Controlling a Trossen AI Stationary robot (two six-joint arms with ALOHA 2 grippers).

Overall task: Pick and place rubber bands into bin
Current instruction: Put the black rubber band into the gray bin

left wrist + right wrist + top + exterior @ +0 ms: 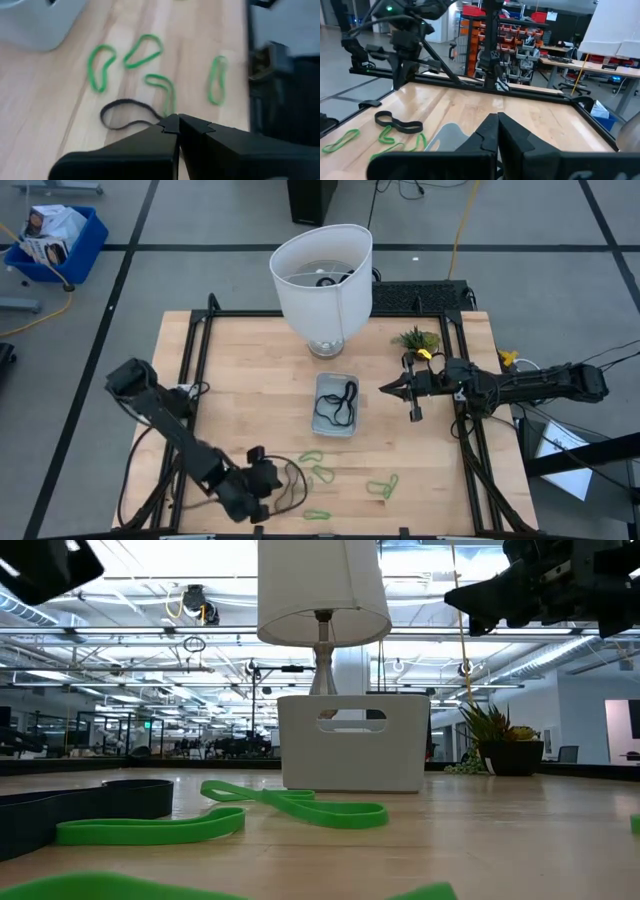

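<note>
My left gripper's shut fingers are above the black rubber band (110,802), which lies flat on the wood, so next I open them and reach down around the rubber band before lifting.
The grey bin (337,420) stands mid-table with black rubber bands (338,402) inside. Several light-green bands (322,473) lie on the wood near the front edge, and they show in the left wrist view (143,50). My left gripper (272,480) is raised above the front of the table, shut and empty, not yet at the black band (125,112). My right gripper (385,390) hovers shut and empty just right of the bin. It shows high in the low view (470,595). My left gripper holds nothing, and the black band lies on the table below its two shut fingertips. The fingers slant down from the table's left. The whole loop (107,115) lies slack on the wood below the fingertips.
A big white table lamp (322,275) stands behind the bin, and a small green plant (416,338) is at the back right. Black frame rails (195,350) run along the table's sides. A blue crate (60,240) sits on the floor at far left.
</note>
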